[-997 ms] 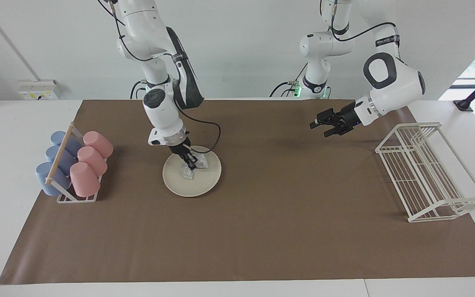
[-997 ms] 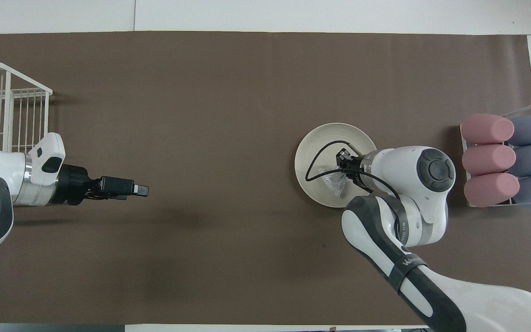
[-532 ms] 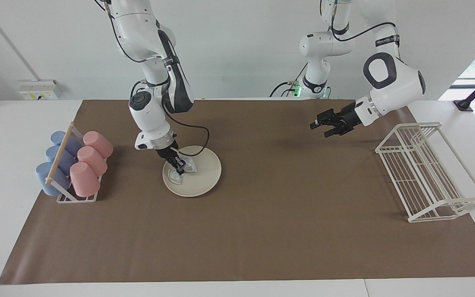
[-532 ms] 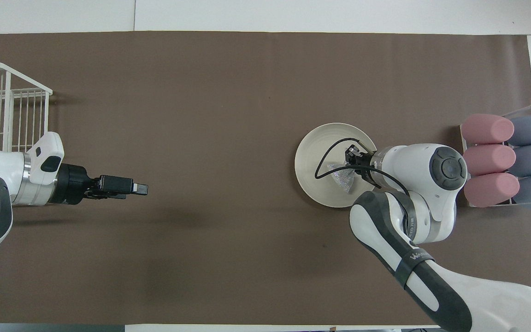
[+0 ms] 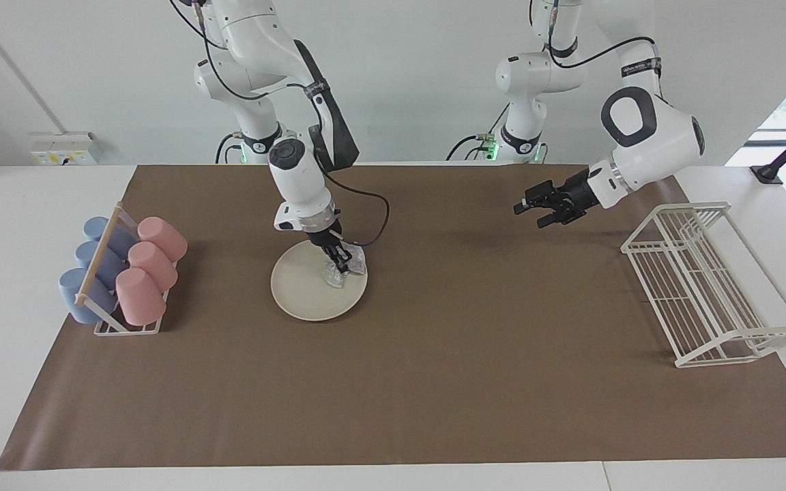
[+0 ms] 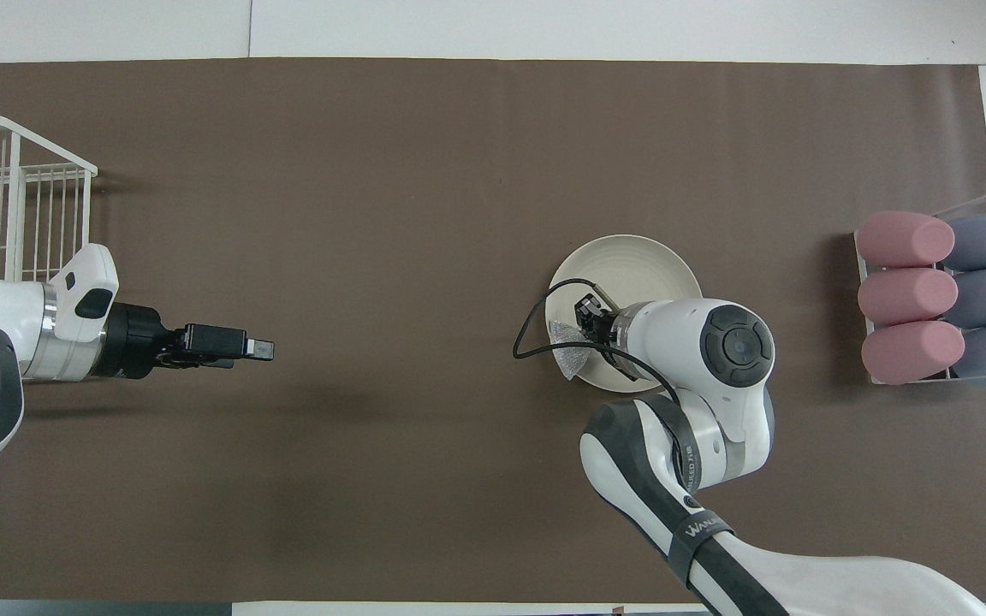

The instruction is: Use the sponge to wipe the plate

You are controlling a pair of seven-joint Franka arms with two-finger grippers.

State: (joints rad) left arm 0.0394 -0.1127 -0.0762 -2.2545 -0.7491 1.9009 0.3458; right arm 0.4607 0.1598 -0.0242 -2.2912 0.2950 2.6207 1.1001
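My gripper will carry the sponge still fanned out instead of drooping, because the silvery sponge's free corner juts out past the plate's rim.
The cream-white plate lies on the brown mat and also shows in the overhead view. My right gripper points down and is shut on the silvery sponge. It presses the sponge on the plate's rim at the side toward the left arm's end of the table. In the overhead view the sponge sticks out past that rim, beside the right gripper. My left gripper waits open and empty in the air over bare mat, also seen in the overhead view.
A rack of pink and blue cups stands at the right arm's end, also seen from overhead. A white wire rack stands at the left arm's end. The right arm's black cable loops over the plate's edge.
My right gripper dragged the sponge across the plate, first a little toward the cups, then back to the edge toward the left arm's end. The left arm stayed still.
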